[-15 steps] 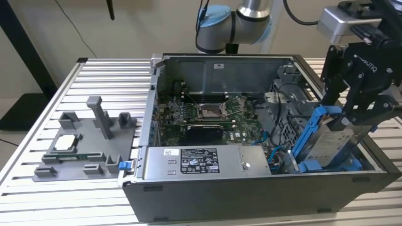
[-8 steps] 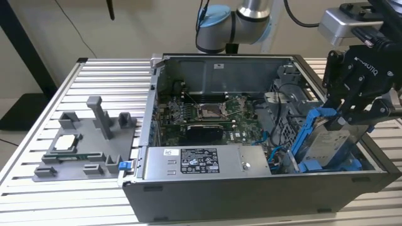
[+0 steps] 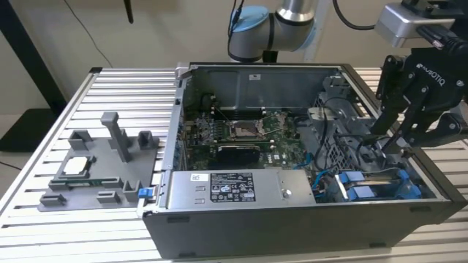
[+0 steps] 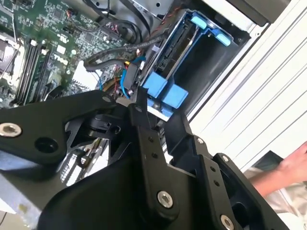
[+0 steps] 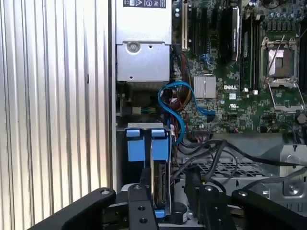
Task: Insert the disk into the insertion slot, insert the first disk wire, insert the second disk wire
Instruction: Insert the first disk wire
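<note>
My gripper is going to carry the end of the black disk wire point(image 5: 214, 166) to the disk. The wire has a slack bend point(image 5: 223, 144), so it will bow into a loose loop then.
An open computer case point(image 3: 292, 230) lies on a slatted table. The insertion slot point(image 3: 404, 190), dark metal with blue fittings point(image 5: 135, 146), is at the case's corner on the exterior view's right. The disk point(image 5: 159, 179) sits inside the slot, between the blue tabs; it is also in the second wrist view point(image 4: 176, 53). My black gripper point(image 3: 386, 141) hovers open just above the slot's inner end, close to loose black wires point(image 5: 216, 153) and a blue wire point(image 4: 128, 81). Nothing sits between its fingers point(image 5: 138, 206).
The motherboard with its silver processor socket point(image 3: 245, 129) fills the case's middle, with a power supply point(image 3: 234, 189) in front. A grey fixture point(image 3: 95, 164) holding a chip stands on the table at the exterior view's left. A person's hand point(image 4: 295, 165) is beside the table.
</note>
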`<state>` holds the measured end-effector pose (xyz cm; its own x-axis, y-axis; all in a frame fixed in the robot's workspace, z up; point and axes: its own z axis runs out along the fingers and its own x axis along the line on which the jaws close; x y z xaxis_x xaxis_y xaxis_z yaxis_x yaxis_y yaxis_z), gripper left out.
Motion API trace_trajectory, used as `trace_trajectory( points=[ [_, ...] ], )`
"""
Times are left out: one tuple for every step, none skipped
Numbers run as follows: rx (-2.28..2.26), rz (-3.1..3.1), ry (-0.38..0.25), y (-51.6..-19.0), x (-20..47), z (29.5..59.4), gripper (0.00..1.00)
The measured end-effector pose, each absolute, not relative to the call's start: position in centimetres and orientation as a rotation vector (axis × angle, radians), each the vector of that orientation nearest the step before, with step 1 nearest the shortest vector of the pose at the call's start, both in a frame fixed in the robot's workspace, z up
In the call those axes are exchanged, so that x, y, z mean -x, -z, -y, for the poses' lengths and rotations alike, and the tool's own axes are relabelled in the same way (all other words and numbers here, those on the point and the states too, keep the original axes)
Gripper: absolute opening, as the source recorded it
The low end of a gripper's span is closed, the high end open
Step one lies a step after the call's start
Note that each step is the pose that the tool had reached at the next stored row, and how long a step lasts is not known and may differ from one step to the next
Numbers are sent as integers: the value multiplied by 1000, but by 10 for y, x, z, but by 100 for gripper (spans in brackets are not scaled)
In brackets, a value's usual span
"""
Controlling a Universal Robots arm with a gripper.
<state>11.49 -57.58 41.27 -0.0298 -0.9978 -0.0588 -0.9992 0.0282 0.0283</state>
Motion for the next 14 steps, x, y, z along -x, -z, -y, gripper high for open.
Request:
trace_trajectory(
  points=[
    [2172, -2236, -96, -413, -115, 576, 100],
    [2172, -2236, -95, -413, -115, 575, 100],
    [2171, -2235, -94, -413, -115, 574, 100],
    [2170, -2233, -92, -412, -115, 573, 100],
    [2168, -2232, -88, -411, -115, 571, 100],
    [2167, -2230, -85, -410, -115, 570, 100],
    [2166, -2229, -82, -409, -115, 568, 100],
    [2165, -2227, -79, -408, -115, 566, 100],
    [2163, -2226, -76, -407, -115, 564, 100],
    [2162, -2224, -73, -406, -114, 562, 100],
    [2161, -2223, -70, -405, -114, 560, 100],
    [2160, -2221, -67, -403, -114, 557, 100],
    [2158, -2220, -64, -402, -114, 556, 100],
    [2158, -2219, -62, -402, -114, 555, 100]
  ],
)
